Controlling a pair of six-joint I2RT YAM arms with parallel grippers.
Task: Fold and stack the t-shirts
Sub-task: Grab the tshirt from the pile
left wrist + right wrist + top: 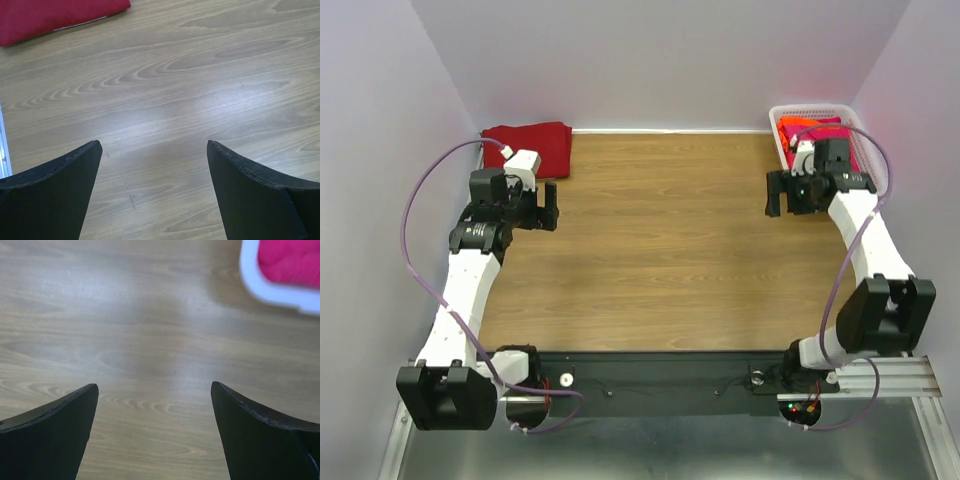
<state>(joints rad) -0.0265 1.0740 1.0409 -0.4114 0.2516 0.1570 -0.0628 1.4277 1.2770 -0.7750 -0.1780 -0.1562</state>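
I should now move my open right gripper over the white rim [777, 140] until its fingers close on the cloth, because the pink-red t-shirt [831, 131] is on top in the open basket.
A folded dark maroon-red t-shirt [532, 147] lies at the table's far left corner; its edge shows at the top left of the left wrist view [55, 17]. More t-shirts, pink-red [853, 152] and orange [788, 131], fill the white basket [810, 109] at the far right. The pink-red one [292, 261] shows in the right wrist view. My left gripper [542, 208] hangs open over bare wood just in front of the maroon shirt. Open too, my right gripper [787, 195] hovers over wood beside the basket's left side. Neither holds anything.
The wooden table [660, 240] is hemmed by pale walls on the left, back and right. Its near edge meets a black rail [660, 380] carrying both arm bases. The basket's white rim [270, 287] sits at the top right of the right wrist view.
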